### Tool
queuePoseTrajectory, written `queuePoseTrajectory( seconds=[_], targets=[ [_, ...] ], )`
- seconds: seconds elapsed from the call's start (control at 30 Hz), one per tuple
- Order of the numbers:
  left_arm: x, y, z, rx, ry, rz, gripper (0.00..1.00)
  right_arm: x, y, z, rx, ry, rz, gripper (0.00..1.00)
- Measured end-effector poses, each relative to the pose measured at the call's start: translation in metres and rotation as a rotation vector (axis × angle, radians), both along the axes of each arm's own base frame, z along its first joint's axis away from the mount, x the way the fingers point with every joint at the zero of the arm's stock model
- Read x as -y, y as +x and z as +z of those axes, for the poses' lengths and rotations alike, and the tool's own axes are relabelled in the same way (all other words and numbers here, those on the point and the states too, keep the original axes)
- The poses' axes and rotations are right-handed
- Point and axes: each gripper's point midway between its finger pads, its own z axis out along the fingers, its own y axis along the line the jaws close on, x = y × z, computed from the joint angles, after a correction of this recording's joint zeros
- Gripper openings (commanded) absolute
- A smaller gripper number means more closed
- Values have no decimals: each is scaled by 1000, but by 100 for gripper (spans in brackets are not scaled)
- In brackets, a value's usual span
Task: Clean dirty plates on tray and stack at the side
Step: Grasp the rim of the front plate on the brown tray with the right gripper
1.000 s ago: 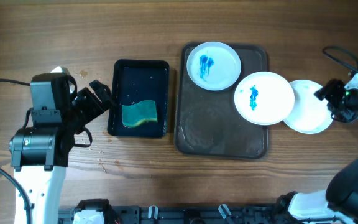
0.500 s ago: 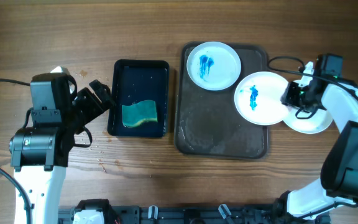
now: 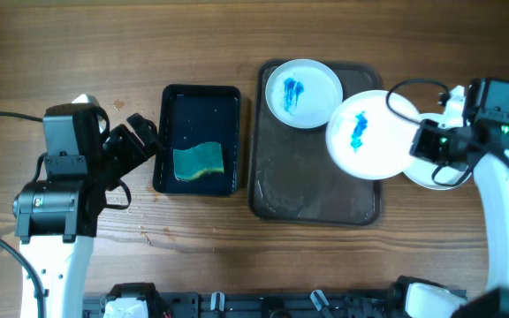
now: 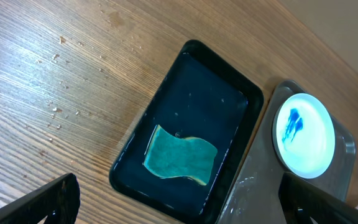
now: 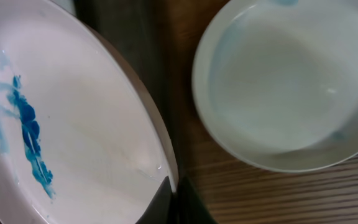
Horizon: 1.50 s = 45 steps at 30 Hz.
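I should put the blue-smeared plate (image 3: 371, 135) down on the tray (image 3: 303, 175) with my right gripper and take the plate's rim again before my left gripper wipes it, because the plate tilts over the tray's edge.
One white plate with a blue smear (image 3: 369, 134) is tilted over the right edge of the dark tray (image 3: 307, 190), and my right gripper (image 3: 424, 145) is shut on its right rim. The right wrist view shows that plate (image 5: 73, 124) pinched between the gripper's dark fingertips (image 5: 160, 202). A second blue-smeared plate (image 3: 303, 93) lies flat at the tray's far end. A third plate with a faint blue tint (image 3: 444, 172) sits on the table right of the tray, partly under the arm. My left gripper (image 3: 140, 132) hangs open left of the basin, holding nothing.
A black basin (image 3: 200, 92) with a green sponge (image 3: 199, 163) stands left of the tray, and the left wrist view shows that sponge (image 4: 180, 157). Water drops dot the wood (image 4: 55, 109) near the left arm. A cable (image 3: 409, 88) loops above the right gripper.
My right gripper came in from the right, closed on the near plate's rim and raised it, shifting it slightly left. The left arm has stayed still.
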Motion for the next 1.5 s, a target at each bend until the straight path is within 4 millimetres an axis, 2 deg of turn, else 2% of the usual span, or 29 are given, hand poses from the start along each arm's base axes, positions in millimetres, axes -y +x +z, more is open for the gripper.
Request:
queuePoseTrajectory(
  seconds=[0.07,0.13,0.2,0.23,0.27,0.33,0.4,0.43,0.5,0.57,0.6,0.67,0.73,0.8,0.87,0.97,1.07,1.1,1.17,1.2,1.4,1.43,1.47,1.5],
  targets=[
    [0,0,0,0,0,0,100,-23,-3,4,7,18,67,4],
    [0,0,0,1,0,0,100,-55,-4,-3,6,41,153,4],
    [0,0,0,0,0,0,100,-84,-10,-28,-16,64,189,4],
    [0,0,0,0,0,0,100,-95,-15,-46,-39,80,161,4],
    [0,0,0,0,0,0,100,-106,-28,-74,-96,74,166,4],
    [0,0,0,1,0,0,100,-109,-23,-98,-69,74,119,6],
    [0,0,0,2,0,0,100,-107,-21,-116,-73,58,86,31],
    [0,1,0,3,0,0,100,-106,-18,-119,-62,50,85,34],
    [1,1,1,4,-3,-2,100,-104,-13,-117,-36,29,104,39],
    [4,1,1,6,-18,-15,93,-103,-11,-113,-30,10,126,39],
    [7,1,0,3,-29,-25,87,-100,-12,-106,-28,-9,142,39],
    [21,2,-7,-31,-56,-92,82,-100,-8,-90,12,-24,166,38],
    [38,2,-21,-88,-47,-167,74,-101,-2,-67,76,-27,193,38],
    [54,4,-43,-163,-31,-230,71,-105,1,-45,149,-13,224,38],
    [68,6,-76,-258,1,-280,71,-111,-3,-28,193,15,254,38],
    [84,18,-120,-344,37,-323,70,-115,-9,-24,189,39,273,38],
    [89,28,-177,-462,91,-317,61,-116,-19,-29,140,63,264,37],
    [89,30,-190,-486,99,-306,57,-116,-22,-30,129,64,263,36],
    [88,37,-217,-520,112,-293,34,-116,-26,-32,109,69,259,34],
    [88,40,-227,-532,118,-286,4,-116,-27,-33,100,71,256,34],
    [85,50,-230,-527,138,-264,4,-115,-32,-35,76,73,252,34],
    [85,49,-229,-529,138,-264,8,-115,-32,-35,76,73,253,33],
    [85,49,-228,-533,138,-264,19,-115,-32,-35,76,73,253,34],
    [84,47,-227,-540,138,-261,47,-115,-32,-35,76,73,252,33]
  ],
)
